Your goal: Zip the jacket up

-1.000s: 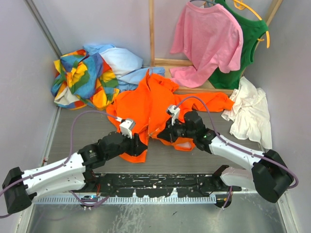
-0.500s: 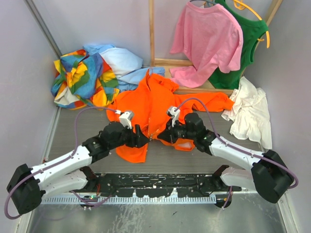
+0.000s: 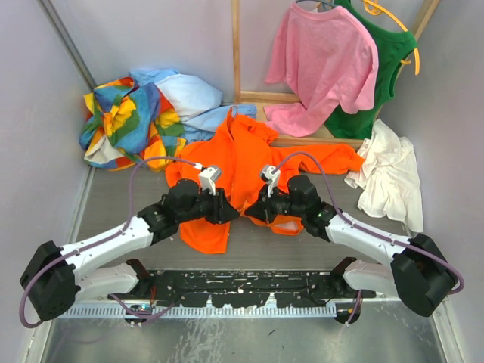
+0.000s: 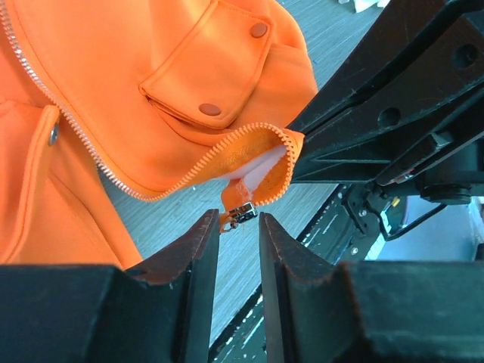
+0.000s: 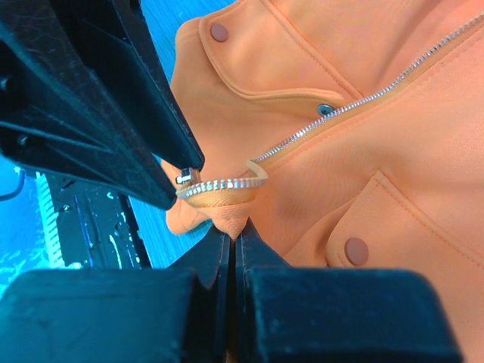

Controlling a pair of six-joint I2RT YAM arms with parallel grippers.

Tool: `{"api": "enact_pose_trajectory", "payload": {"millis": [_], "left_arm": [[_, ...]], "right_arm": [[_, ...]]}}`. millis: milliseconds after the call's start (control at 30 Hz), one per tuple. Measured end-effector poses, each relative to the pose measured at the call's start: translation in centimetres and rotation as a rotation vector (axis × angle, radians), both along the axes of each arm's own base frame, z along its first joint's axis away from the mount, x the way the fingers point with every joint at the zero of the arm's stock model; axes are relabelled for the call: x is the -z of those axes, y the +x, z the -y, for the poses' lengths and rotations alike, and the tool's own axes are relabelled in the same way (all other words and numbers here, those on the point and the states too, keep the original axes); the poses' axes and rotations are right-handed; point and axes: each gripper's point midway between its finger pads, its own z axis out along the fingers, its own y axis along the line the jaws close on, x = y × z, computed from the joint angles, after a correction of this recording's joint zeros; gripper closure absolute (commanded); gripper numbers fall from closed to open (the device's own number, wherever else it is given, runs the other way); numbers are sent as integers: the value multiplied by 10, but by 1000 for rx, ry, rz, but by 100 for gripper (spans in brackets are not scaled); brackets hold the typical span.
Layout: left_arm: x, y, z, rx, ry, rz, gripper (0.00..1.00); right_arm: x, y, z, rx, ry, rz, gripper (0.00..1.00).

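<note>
The jacket's zipper edge [image 4: 284,155] curls around in my right gripper, so my left gripper should hold the jacket's corner [image 4: 239,206] by the zipper's slider while my right gripper takes a new grip.
The orange jacket [image 3: 242,151] lies unzipped on the table's middle. My right gripper [image 5: 233,229] is shut on a lower front corner of the jacket [image 5: 318,197], holding the hem point up off the table. The silver zipper slider [image 4: 242,212] hangs at that corner, at the end of the zipper teeth [image 4: 76,128]. My left gripper [image 4: 238,219] faces the right one [image 3: 249,210]. It is open by a narrow gap, with the slider right between its tips and daylight still on one side. In the top view the left gripper [image 3: 231,212] almost meets the right.
A multicoloured garment [image 3: 128,121] and light blue cloth [image 3: 189,94] lie back left. A pink T-shirt [image 3: 321,64] and green top [image 3: 382,68] hang back right on a wooden frame [image 3: 237,53]. White cloth [image 3: 389,174] lies at the right wall.
My left gripper has moved right, from the jacket's left hem to the corner held by the right gripper, and its jaws have narrowed around the slider. The right arm stayed put.
</note>
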Motion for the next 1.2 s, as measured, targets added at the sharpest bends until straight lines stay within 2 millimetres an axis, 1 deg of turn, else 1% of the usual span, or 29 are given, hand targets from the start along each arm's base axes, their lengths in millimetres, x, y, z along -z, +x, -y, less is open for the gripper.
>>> {"api": "enact_pose_trajectory", "payload": {"millis": [67,200,267,333,433,533,633,700,800,967,1067,1133,1200], "left_arm": [[1,2,0,8,10,7,80],[1,4,-2,19,27,21,97],[3,3,-4,29,47,21,100],[5,2,-5,40,74,17,100],[12,-1,-11,48,124,3,94],[19,-5,-17,57,165,-12,84],[24,-11,-24,69,201,-26,70],[23,-14,-27,76,206,-21,66],[13,-14,-27,83,201,-3,58],[-11,-8,-18,93,156,32,57],[-21,-3,-6,114,135,37,59],[-22,2,3,133,129,27,60],[-18,5,12,155,130,7,61]], "right_arm": [[0,-1,0,-6,0,3,99],[0,-1,0,-15,-3,13,99],[1,-1,0,-18,-10,16,100],[4,-3,2,-23,-24,11,99],[9,-4,5,-29,-50,0,99],[6,-4,5,-39,-67,2,99],[2,-2,5,-46,-78,15,99],[0,-1,5,-49,-86,19,99],[3,-2,7,-58,-101,19,99],[8,-6,9,-81,-119,12,99],[10,-9,9,-95,-124,5,99],[12,-10,9,-105,-127,0,99],[13,-12,9,-113,-130,1,99]]}}
